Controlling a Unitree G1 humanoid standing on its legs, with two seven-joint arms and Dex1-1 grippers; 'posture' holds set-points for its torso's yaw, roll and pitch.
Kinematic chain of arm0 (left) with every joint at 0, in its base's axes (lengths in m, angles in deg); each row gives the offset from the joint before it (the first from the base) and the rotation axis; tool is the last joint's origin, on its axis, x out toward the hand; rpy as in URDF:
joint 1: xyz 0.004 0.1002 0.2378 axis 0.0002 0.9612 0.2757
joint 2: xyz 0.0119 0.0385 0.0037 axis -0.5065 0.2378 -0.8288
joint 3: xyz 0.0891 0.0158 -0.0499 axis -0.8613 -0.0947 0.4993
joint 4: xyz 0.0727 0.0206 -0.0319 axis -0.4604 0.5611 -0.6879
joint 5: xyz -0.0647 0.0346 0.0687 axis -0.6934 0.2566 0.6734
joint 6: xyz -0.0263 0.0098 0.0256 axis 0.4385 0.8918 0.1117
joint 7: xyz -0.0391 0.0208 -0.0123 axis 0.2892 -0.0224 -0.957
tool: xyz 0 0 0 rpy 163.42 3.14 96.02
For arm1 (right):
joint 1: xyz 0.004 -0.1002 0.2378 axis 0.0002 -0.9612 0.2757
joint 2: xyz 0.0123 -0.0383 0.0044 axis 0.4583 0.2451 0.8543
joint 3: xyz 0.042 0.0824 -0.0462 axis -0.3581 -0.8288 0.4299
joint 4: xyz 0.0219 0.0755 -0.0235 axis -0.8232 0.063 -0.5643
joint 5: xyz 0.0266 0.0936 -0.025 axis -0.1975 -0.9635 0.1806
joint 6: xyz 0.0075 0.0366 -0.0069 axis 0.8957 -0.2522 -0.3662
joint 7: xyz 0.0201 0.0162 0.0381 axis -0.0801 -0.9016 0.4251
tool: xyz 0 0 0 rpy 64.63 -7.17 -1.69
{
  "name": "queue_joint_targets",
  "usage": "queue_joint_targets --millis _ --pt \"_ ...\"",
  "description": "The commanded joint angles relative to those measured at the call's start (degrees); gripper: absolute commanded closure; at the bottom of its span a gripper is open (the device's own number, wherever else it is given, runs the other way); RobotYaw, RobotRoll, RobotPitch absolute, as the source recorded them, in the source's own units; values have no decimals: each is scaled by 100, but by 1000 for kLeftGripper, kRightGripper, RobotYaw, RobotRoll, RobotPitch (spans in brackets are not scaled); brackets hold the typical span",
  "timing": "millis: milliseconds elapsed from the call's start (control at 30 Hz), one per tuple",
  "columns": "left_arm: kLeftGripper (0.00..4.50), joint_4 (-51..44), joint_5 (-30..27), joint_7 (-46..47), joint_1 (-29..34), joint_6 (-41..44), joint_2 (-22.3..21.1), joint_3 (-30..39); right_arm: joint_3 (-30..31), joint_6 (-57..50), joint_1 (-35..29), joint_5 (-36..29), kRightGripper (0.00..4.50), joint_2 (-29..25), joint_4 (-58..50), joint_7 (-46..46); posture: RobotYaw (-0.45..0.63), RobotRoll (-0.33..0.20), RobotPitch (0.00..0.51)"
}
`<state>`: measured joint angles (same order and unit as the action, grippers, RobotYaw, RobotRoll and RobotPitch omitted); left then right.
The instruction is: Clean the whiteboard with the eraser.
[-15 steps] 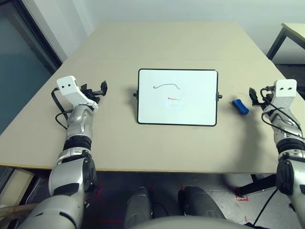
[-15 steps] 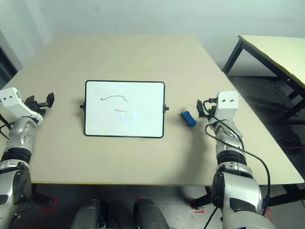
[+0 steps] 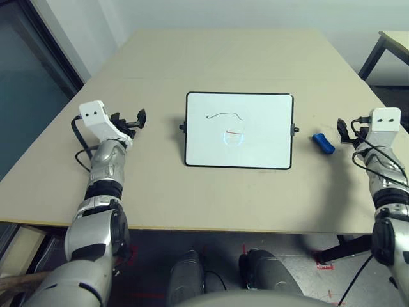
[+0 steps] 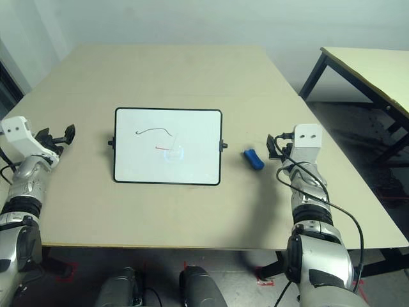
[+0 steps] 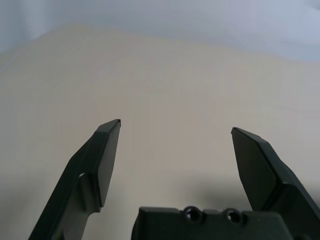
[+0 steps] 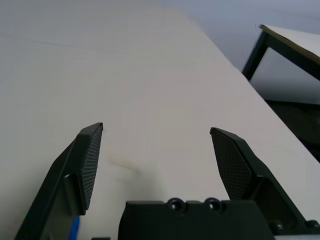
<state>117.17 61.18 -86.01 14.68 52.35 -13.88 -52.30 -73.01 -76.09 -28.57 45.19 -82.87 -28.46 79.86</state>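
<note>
The blue eraser is lying clear of the whiteboard's edge [image 4: 221,157], so my right gripper stays open and keeps moving toward the eraser until its fingers are on both sides of the narrow middle [image 4: 254,159].
The whiteboard [image 3: 239,130] lies flat in the middle of the table, with a thin black curved line [image 3: 223,116] and a short red mark [image 3: 235,132] on it. The blue eraser [image 3: 323,142] rests on the table just right of the board. My right gripper [image 3: 344,129] is open, a short way right of the eraser and apart from it. In the right wrist view its fingers [image 6: 90,165] stand wide over bare table, with a sliver of the eraser [image 6: 74,229] beside one finger. My left gripper [image 3: 139,118] is open and empty, left of the board.
The beige table [image 3: 223,57] has free room beyond the board and in front of it. A second table [image 4: 364,64] with black legs stands off to the right. The table's front edge runs beneath my arms.
</note>
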Motion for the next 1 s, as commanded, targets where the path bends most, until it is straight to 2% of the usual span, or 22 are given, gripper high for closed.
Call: queue_joint_targets --millis 33,133,333,733,933,1000 --pt "0 -459 -54 -731 -42 563 -101 -279 246 -987 -337 -18 20 -77 -814 277 -218 0 52" --pt "0 -1115 -19 -1422 47 1121 -160 -702 378 -1701 -555 -18 20 -128 -1355 483 -218 0 47" --pt "0 -2039 21 -2268 84 1919 -221 -1361 543 -2315 -710 89 20 -70 -1758 568 -216 0 31" --pt "0 -2444 237 -2712 118 2285 -8 -2026 624 -2348 -658 233 20 23 -1439 540 -199 0 17" --pt "0 -2670 178 -2699 96 2505 89 -2040 573 -2509 -766 173 20 54 -1590 502 -203 0 23" --pt "0 -2730 188 -2718 99 2562 87 -2052 523 -2674 -820 118 407 87 -1702 444 -207 0 27"
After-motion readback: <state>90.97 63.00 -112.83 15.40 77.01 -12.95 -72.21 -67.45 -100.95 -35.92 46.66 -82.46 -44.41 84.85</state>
